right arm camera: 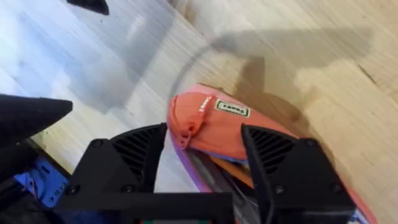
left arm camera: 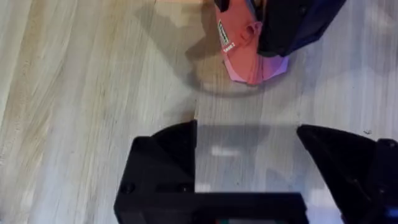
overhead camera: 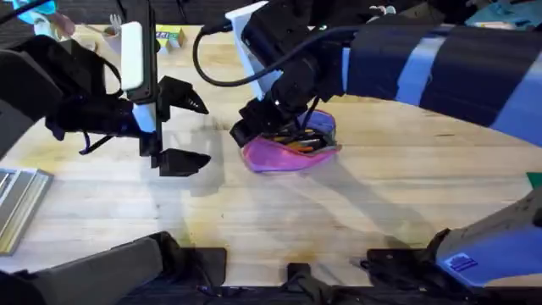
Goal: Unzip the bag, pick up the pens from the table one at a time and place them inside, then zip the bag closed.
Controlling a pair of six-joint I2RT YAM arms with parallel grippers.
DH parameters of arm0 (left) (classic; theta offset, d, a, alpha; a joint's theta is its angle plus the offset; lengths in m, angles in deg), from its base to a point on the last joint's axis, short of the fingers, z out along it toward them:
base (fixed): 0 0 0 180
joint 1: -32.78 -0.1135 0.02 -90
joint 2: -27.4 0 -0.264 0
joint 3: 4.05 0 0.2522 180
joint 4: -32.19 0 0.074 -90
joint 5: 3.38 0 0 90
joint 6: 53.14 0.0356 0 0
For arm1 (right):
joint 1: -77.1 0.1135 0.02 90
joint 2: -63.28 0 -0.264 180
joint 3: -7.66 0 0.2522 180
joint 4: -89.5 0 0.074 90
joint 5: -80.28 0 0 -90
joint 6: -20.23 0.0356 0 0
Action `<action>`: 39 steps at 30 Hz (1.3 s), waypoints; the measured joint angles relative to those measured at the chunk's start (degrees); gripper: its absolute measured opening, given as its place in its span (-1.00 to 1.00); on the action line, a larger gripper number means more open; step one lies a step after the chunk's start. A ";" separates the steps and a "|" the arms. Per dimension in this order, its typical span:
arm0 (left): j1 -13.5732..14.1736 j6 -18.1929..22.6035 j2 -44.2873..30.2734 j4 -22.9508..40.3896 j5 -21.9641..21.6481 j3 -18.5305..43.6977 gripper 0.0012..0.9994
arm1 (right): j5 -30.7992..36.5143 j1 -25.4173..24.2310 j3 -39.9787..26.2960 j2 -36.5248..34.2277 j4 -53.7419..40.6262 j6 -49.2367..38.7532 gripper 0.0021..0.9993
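Note:
The pink bag (overhead camera: 279, 158) will zip closed over the pens to its far end when the robot pulls the bag's tab, since the pens are lying inside the gaping top (overhead camera: 304, 144).
The pink bag (overhead camera: 288, 155) lies at the table's (overhead camera: 398, 195) middle with its top gaping. An orange pen (overhead camera: 298, 144) and a dark pen (overhead camera: 292, 134) lie inside the opening. My right gripper (overhead camera: 254, 131) hangs over the bag's left end. In the right wrist view it (right arm camera: 205, 140) is open and straddles that end of the bag (right arm camera: 217, 127). The pink-red pull tab (right arm camera: 188, 129) sits by one finger, and the orange pen (right arm camera: 231, 168) shows in the slit. My left gripper (overhead camera: 188, 131) stands open and holds nothing, left of the bag (left arm camera: 244, 59).
A grey ribbed metal piece (overhead camera: 19, 203) lies at the table's left edge. A small yellow box (overhead camera: 169, 36) and other bits sit along the back edge. Bare wood stretches in front of the bag and to its right.

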 joint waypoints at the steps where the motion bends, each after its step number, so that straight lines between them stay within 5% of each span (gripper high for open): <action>1: 0.00 -0.01 0.00 0.00 0.01 0.00 0.99 | -0.01 0.04 0.00 0.00 -0.24 -0.02 0.47; 2: 0.00 -0.01 0.00 0.00 0.01 0.00 0.99 | -0.01 0.19 0.00 0.00 -0.47 -0.02 0.28; 12: 0.00 -0.01 0.00 0.00 0.01 0.00 0.99 | -0.14 0.92 0.00 0.00 0.30 -0.03 -0.27; 14: 0.00 -0.01 0.00 0.00 0.00 0.00 0.99 | -0.27 1.03 0.00 0.00 0.32 0.00 -0.46; 15: 0.00 -0.01 -0.02 0.00 0.01 0.00 0.99 | -0.27 1.05 0.00 0.00 0.42 -0.02 -0.72; 18: 0.00 -0.01 -0.01 0.00 0.00 0.00 0.99 | -0.27 1.05 0.00 0.00 0.51 -0.02 -0.91; 39: 0.00 -0.01 0.00 0.00 0.01 0.00 0.99 | -0.25 1.07 0.00 2.25 0.45 0.12 -0.94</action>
